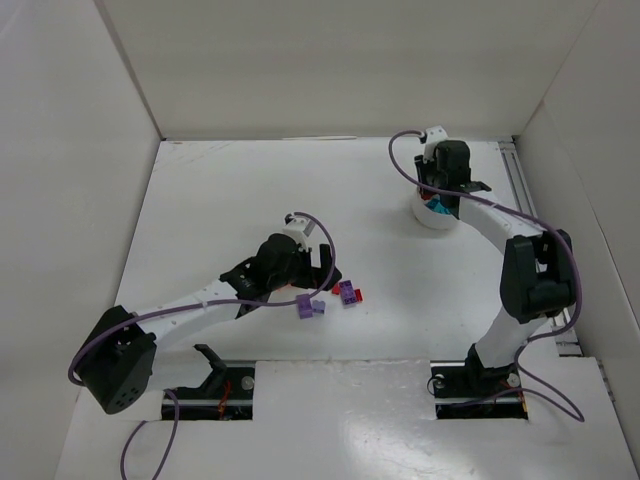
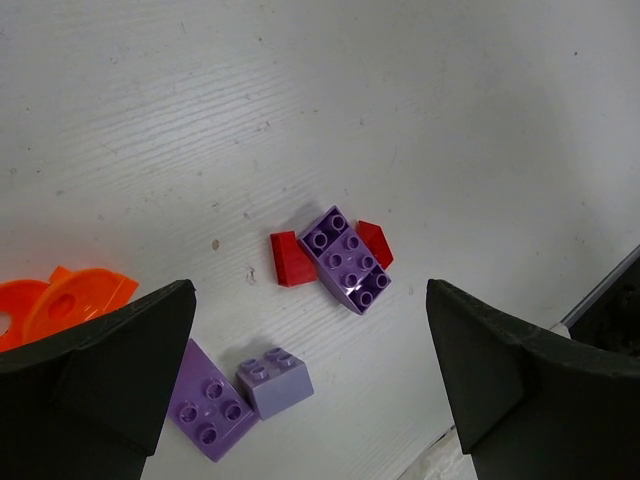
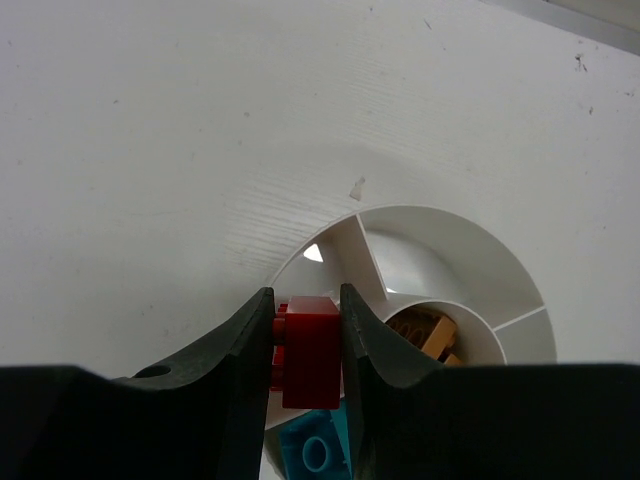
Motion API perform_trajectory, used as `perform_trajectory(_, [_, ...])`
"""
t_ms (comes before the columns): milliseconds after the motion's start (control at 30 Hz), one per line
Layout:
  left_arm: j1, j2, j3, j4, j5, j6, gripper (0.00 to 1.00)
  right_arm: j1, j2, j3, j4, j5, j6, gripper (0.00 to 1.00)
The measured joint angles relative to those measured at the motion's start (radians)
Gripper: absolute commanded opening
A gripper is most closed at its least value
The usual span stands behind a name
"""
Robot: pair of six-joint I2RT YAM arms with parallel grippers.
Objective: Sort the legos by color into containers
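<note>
My left gripper should pick up the nearer red lego [image 2: 292, 260] and hand it to my right gripper, because the white dish [image 1: 434, 216] is far from the red legos.
My right gripper [image 3: 306, 335] is shut on a red lego [image 3: 311, 350] and holds it over the round white dish [image 3: 455, 245], above a compartment with a teal lego [image 3: 315, 450]. Tan-orange legos [image 3: 432, 332] lie in the central hub. From above the dish [image 1: 434, 215] sits under that gripper [image 1: 447, 190]. My left gripper [image 2: 310, 380] is open and empty above two purple legos [image 2: 240, 395]. A third purple lego [image 2: 347, 260] lies between two red legos [image 2: 292, 259]. An orange piece [image 2: 65, 302] lies at the left. From above, the left gripper [image 1: 312, 268] hovers by the purple legos [image 1: 311, 308].
White walls enclose the white table [image 1: 230, 210] at the back and both sides. A metal rail [image 1: 528, 190] runs along the right edge. Cut-outs hold the arm bases [image 1: 215, 385] at the near edge.
</note>
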Motion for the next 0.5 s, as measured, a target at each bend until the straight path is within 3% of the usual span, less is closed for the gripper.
perform_trajectory(167, [0.0, 0.0, 0.0, -0.005, 0.002, 0.002, 0.99, 0.0, 0.009, -0.001, 0.002, -0.001, 0.024, 0.45])
perform_trajectory(200, [0.0, 0.0, 0.0, -0.005, 0.005, 0.004, 0.99, 0.0, 0.009, -0.002, 0.003, -0.001, 0.027, 0.57])
perform_trajectory(233, [0.0, 0.0, 0.0, -0.005, 0.01, 0.006, 0.99, 0.0, 0.009, -0.002, 0.006, -0.002, 0.036, 0.61])
perform_trajectory(367, [-0.001, 0.0, 0.0, -0.008, 0.031, 0.016, 0.99, 0.0, -0.014, -0.027, 0.012, -0.008, 0.037, 0.71])
perform_trajectory(500, [-0.021, 0.018, 0.001, -0.012, 0.026, 0.024, 0.96, 0.0, -0.098, -0.068, 0.01, -0.027, 0.032, 0.72])
